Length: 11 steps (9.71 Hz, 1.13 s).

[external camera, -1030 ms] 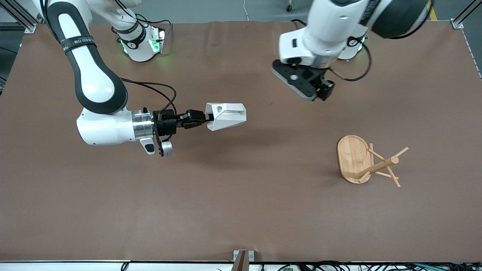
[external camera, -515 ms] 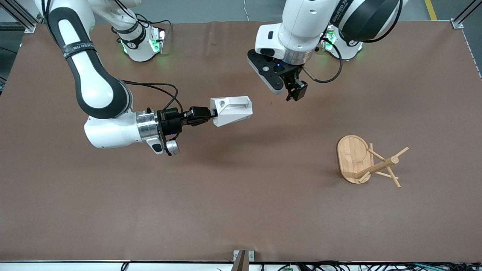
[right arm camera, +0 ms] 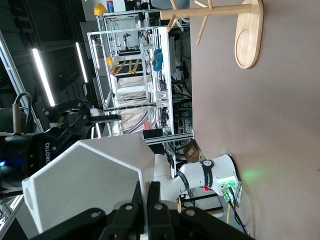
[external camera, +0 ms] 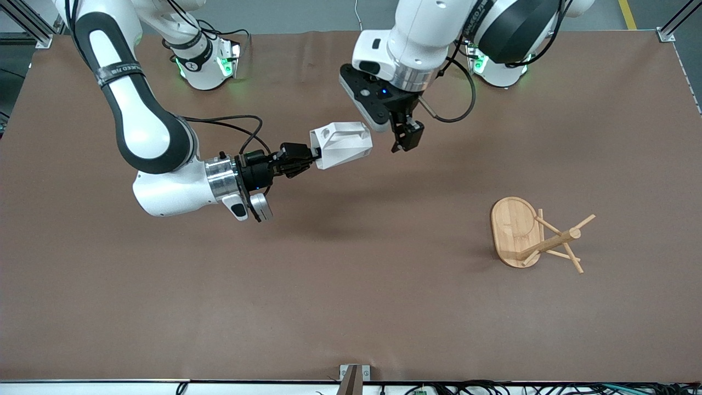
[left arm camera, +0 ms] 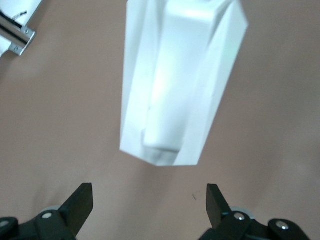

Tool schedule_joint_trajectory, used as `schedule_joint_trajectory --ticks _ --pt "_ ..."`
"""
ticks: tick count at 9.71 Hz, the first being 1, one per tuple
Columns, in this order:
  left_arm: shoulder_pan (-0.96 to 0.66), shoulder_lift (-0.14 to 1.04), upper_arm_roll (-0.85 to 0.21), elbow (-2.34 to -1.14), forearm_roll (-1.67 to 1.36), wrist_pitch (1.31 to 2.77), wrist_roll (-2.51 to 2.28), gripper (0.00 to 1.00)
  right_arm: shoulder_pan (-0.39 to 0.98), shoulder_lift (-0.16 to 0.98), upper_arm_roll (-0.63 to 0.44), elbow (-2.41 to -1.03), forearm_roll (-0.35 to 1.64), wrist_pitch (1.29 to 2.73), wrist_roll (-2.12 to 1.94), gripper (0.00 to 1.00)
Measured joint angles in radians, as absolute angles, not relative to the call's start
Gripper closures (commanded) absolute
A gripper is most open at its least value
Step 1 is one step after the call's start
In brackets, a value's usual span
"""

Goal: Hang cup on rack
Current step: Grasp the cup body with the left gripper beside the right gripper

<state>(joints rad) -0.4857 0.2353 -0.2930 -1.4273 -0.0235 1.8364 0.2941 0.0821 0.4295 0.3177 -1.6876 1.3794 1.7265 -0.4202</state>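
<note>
I should expect a hidden opening that fits a rack peg, because a raised line (left arm camera: 175, 90) stands out from the white faceted cup's side (external camera: 342, 145) in front of that opening.
My right gripper (external camera: 313, 155) is shut on the wall of the white faceted cup (external camera: 341, 144) and holds it on its side in the air over the middle of the table. In the right wrist view the shut fingers (right arm camera: 148, 187) pinch the cup's wall (right arm camera: 85, 185). My left gripper (external camera: 405, 138) is open and empty, close beside the cup on the side toward the left arm's end. In the left wrist view the cup (left arm camera: 180, 85) hangs just ahead of the wide-open left gripper (left arm camera: 149, 205). The bamboo rack (external camera: 515, 230) stands upright toward the left arm's end, also in the right wrist view (right arm camera: 220, 15).
The brown table mat (external camera: 351, 307) covers the whole table. Both arm bases (external camera: 205, 63) stand along the edge farthest from the front camera. A metal bracket (external camera: 354, 376) sits at the edge nearest the front camera.
My right gripper has carried the cup toward the left arm's end and toward the bases. My left gripper has swung in from the left arm's end and now sits right beside the cup.
</note>
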Motion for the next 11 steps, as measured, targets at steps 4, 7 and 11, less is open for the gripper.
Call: schedule_joint_trajectory --ticks 4,7,11 --pt "-0.497 0.235 -0.325 -1.420 -0.024 1.838 0.298 0.00 0.092 0.430 0.324 -1.688 1.380 1.727 -0.424 0.99" --pt "-0.497 0.236 -0.326 -1.417 -0.024 1.869 0.335 0.00 0.094 0.431 0.342 -1.690 1.381 1.727 -0.424 0.99" --pt "-0.496 0.242 -0.325 -1.419 -0.024 1.881 0.359 0.00 0.095 0.431 0.354 -1.693 1.383 1.727 -0.424 0.99"
